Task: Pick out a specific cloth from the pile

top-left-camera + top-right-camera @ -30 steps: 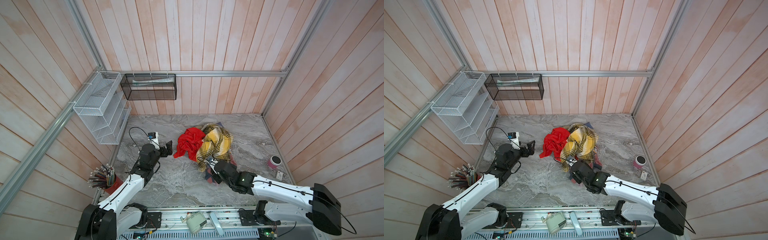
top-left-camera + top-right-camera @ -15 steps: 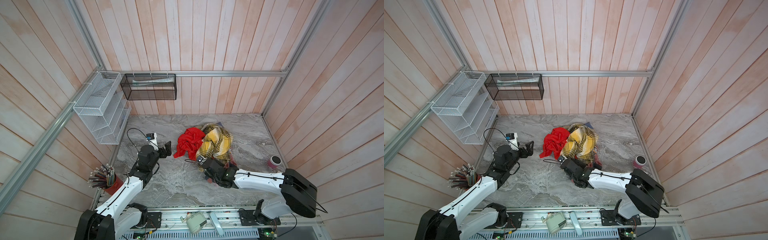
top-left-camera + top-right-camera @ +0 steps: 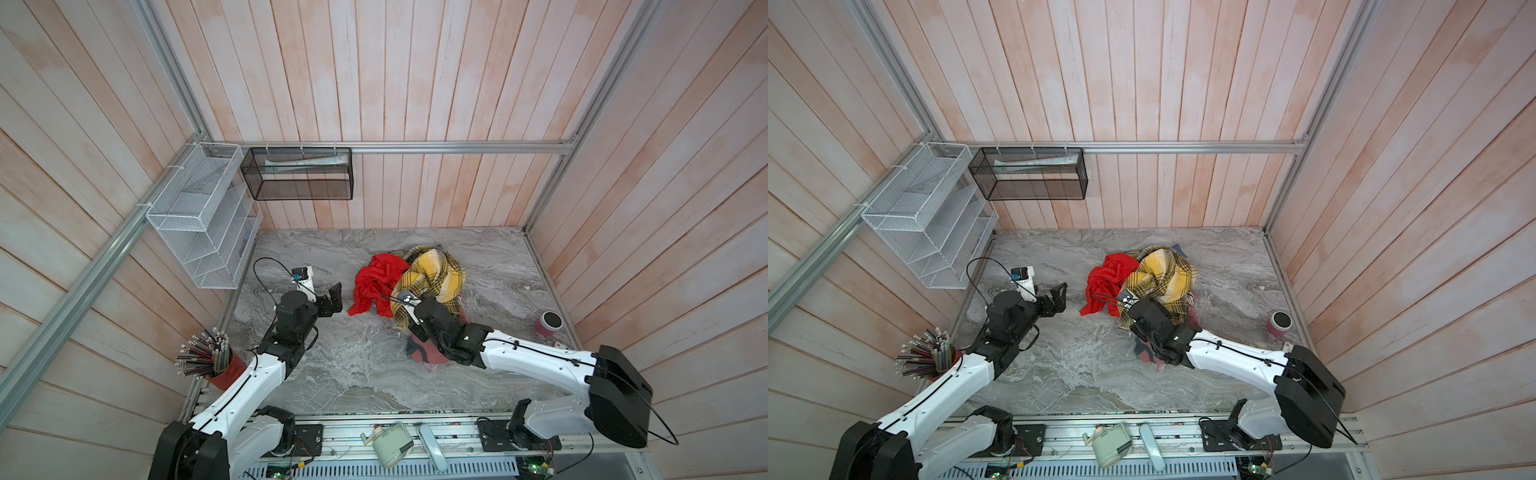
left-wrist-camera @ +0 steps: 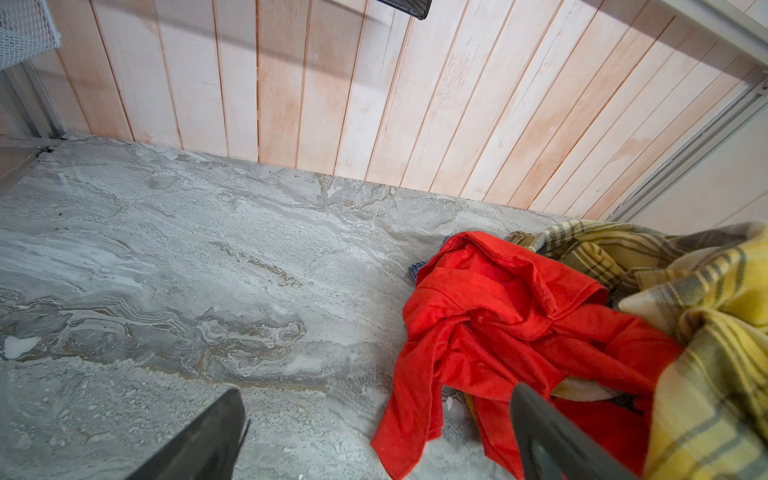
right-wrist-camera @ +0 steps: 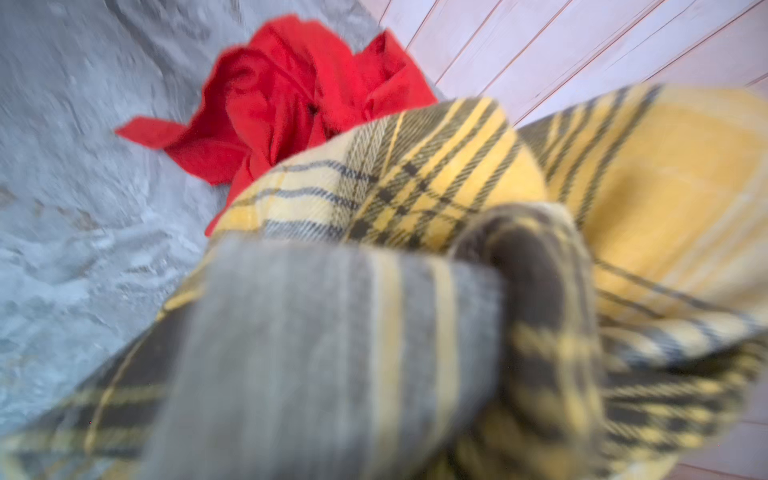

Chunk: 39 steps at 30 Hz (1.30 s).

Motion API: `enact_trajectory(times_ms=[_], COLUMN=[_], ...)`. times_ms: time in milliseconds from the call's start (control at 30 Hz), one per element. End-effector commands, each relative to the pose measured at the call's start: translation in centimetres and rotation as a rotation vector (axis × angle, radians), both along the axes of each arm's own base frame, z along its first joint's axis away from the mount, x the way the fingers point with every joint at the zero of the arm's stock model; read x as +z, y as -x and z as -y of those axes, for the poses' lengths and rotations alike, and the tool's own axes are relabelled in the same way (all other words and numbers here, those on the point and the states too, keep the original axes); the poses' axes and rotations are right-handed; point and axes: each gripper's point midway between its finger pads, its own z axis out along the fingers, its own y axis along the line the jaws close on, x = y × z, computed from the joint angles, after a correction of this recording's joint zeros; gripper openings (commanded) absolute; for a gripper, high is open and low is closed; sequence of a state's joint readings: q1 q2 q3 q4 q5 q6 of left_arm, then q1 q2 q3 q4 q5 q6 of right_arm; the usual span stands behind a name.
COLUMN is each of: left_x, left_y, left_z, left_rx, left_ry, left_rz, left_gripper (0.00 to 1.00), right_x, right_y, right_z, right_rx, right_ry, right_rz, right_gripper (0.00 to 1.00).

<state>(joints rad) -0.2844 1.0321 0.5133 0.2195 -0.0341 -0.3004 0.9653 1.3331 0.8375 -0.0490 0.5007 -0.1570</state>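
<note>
My right gripper is to fold the plaid cloth (image 3: 412, 281) back over the pile (image 3: 438, 272) before my left gripper reaches in, because the plaid cloth is lying over the blue checked cloth.
The pile (image 3: 415, 286) lies mid-table in both top views: a plain red cloth (image 3: 374, 286) on its left, a yellow-and-brown plaid cloth (image 3: 432, 274) on top. Of the blue checked cloth, only small patches show: one at the pile's far edge (image 3: 1179, 249), one beside the red cloth (image 4: 415, 270). Dusty pink and dark fabric (image 3: 424, 355) peeks out under my right arm. My right gripper (image 3: 409, 330) is shut at the pile's near edge. A plaid fold (image 5: 374, 332) covers its jaws, so what it holds is hidden. My left gripper (image 3: 334, 299) is open and empty, left of the red cloth's tail (image 4: 399, 424).
A white wire rack (image 3: 199, 216) hangs on the left wall and a black mesh basket (image 3: 299, 174) on the back wall. A red cup of pencils (image 3: 220, 365) stands at the near left. A small pink cup (image 3: 550, 322) sits by the right wall.
My right gripper has closed its jaws at the near edge of the pile, under the plaid cloth. The left arm has barely moved and stays open.
</note>
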Motion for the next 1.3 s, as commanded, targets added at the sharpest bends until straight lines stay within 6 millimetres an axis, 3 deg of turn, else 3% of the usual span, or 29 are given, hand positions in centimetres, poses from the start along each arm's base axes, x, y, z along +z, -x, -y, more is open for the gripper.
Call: enact_trajectory(times_ms=[0, 300, 467, 567, 633, 733, 933, 1267], left_x=[-0.4, -0.6, -0.8, -0.9, -0.9, -0.8, -0.8, -1.3], left_y=[0.2, 0.1, 0.2, 0.2, 0.2, 0.1, 0.1, 0.1], left_z=[-0.3, 0.0, 0.1, 0.1, 0.1, 0.3, 0.5, 0.6], left_rx=[0.009, -0.004, -0.008, -0.01, -0.013, -0.02, -0.028, -0.034], left_ry=[-0.004, 0.007, 0.011, 0.012, 0.013, 0.015, 0.013, 0.022], left_rz=[-0.008, -0.011, -0.014, -0.014, -0.014, -0.01, -0.012, -0.027], left_gripper=[1.0, 1.0, 1.0, 1.0, 1.0, 1.0, 1.0, 1.0], right_x=[5.2, 11.0, 14.9, 16.1, 15.4, 12.2, 7.0, -2.3], right_y=[-0.4, -1.9, -1.7, -1.3, -1.4, -1.7, -3.6, -4.3], right_z=[-1.2, -0.8, -0.8, -0.4, -0.1, 0.0, 2.4, 4.7], right_rx=[0.013, 0.003, 0.022, 0.027, 0.016, -0.013, -0.117, -0.271], right_ry=[-0.185, -0.358, -0.435, -0.463, -0.464, -0.437, -0.494, -0.304], right_rz=[0.05, 0.045, 0.08, 0.099, 0.085, 0.017, -0.115, -0.27], right_gripper=[0.0, 0.0, 0.0, 0.0, 0.0, 0.0, 0.0, 0.0])
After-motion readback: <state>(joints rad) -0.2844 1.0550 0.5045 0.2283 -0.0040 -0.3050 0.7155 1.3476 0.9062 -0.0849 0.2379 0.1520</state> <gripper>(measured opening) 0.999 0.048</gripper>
